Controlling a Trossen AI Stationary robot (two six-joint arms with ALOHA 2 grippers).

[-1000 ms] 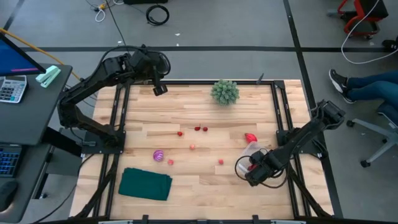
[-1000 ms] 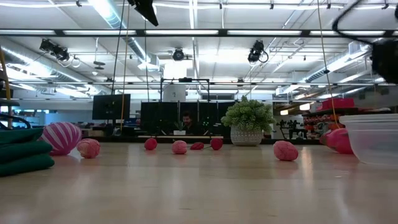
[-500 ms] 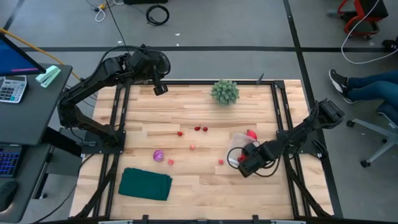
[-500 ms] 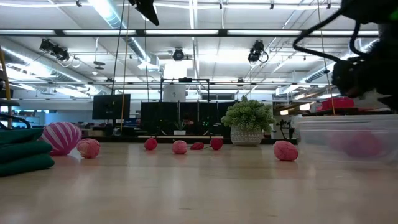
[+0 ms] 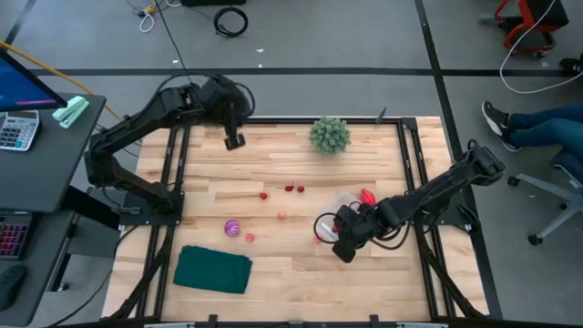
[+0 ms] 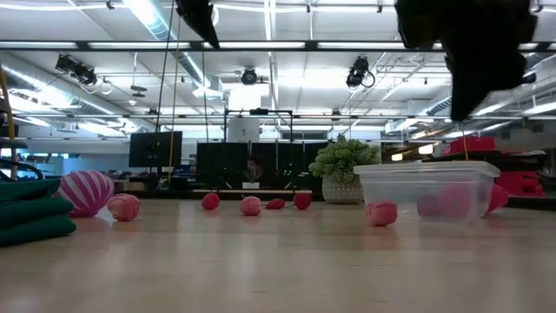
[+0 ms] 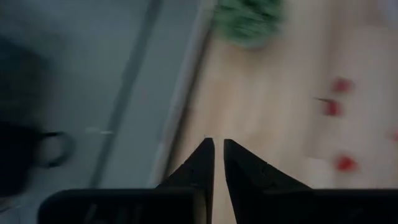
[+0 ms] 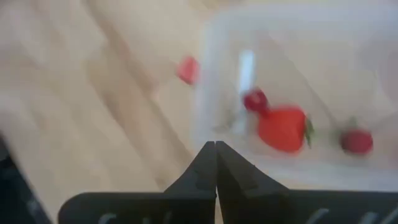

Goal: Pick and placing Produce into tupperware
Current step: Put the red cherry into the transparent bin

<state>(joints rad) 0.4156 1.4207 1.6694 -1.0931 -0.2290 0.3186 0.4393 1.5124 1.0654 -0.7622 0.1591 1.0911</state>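
The larger red piece is just outside the tupperware, on the far side from my left gripper, but my right gripper should leave it there and move toward the cherries on the table next.
The clear tupperware stands on the table right of centre, with a few red pieces inside; it also shows in the low view. My right gripper is shut, its tips over the tub's near wall. One red berry lies by the tub's left end and a larger red piece beyond it. A purple-striped ball and several red berries lie mid-table. My left gripper is slightly open and empty, high over the far left. My right gripper comes slanting down from the table's right side at the tub's near wall. I cannot tell whether it touches the tub: in the low view its dark tip stands above the rim.
A green bushy plant stands at the far edge. A dark green folded cloth lies near the front left. Bare wood lies between the cloth and the tub. A person's legs show beyond the table's right side.
My right gripper has gone toward the table's left edge, and the tupperware has slid along the table with it, from near the right edge to beside the loose berry. My left gripper has come a little toward the near edge.
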